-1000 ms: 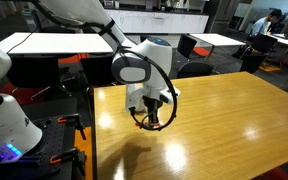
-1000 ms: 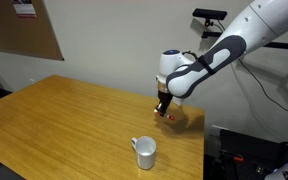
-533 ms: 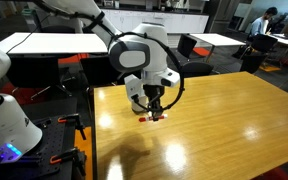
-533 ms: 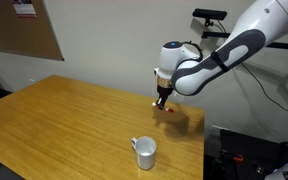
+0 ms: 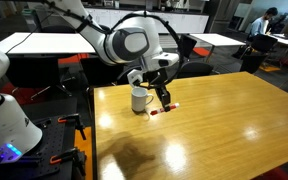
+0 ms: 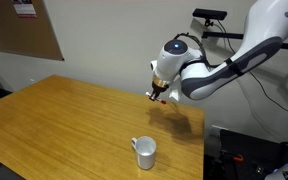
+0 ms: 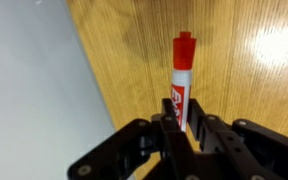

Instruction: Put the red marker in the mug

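The red marker lies almost level across my gripper's fingers, so next I tip my gripper to stand the marker upright before moving it over the white mug.
My gripper is shut on the red marker, which sticks out from between the fingers, red cap end away from the wrist. In both exterior views the gripper holds the marker lifted above the wooden table. The white mug stands upright on the table, partly hidden behind the gripper in an exterior view; it also shows near the table's front edge, with its handle to the left, well apart from the gripper.
The table edge runs next to the grey wall in the wrist view. White tables and chairs stand behind. A cork board hangs on the wall. My base stands beside the table.
The gripper has risen from the tabletop with the red marker held in it, and the wrist has turned. The mug has not moved.
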You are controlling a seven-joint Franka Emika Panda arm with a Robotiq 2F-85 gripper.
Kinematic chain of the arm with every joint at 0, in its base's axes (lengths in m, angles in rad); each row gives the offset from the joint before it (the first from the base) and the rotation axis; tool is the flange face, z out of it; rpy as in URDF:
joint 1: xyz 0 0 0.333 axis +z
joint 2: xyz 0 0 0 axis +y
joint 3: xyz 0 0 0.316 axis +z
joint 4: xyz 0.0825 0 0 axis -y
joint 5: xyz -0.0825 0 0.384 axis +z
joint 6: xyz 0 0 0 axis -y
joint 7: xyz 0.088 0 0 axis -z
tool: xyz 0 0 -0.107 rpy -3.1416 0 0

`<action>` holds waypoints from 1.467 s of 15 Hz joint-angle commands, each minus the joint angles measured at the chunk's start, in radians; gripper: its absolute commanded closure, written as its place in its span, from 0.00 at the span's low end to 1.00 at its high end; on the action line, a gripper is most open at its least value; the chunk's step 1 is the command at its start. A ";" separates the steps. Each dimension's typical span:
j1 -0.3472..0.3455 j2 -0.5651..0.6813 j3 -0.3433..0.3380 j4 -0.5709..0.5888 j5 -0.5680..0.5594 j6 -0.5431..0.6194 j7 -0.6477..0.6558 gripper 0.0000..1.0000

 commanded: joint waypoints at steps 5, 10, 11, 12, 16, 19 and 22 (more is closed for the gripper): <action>0.040 -0.048 -0.035 0.063 -0.596 0.001 0.632 0.95; 0.073 -0.063 0.007 0.089 -0.900 -0.131 1.052 0.95; 0.083 -0.062 0.018 0.085 -0.946 -0.174 1.135 0.95; 0.093 -0.057 0.028 0.078 -0.982 -0.223 1.216 0.95; 0.094 -0.027 0.101 0.036 -1.073 -0.412 1.478 0.95; 0.082 -0.015 0.118 0.035 -1.044 -0.413 1.465 0.81; 0.084 -0.002 0.125 0.027 -1.044 -0.434 1.496 0.81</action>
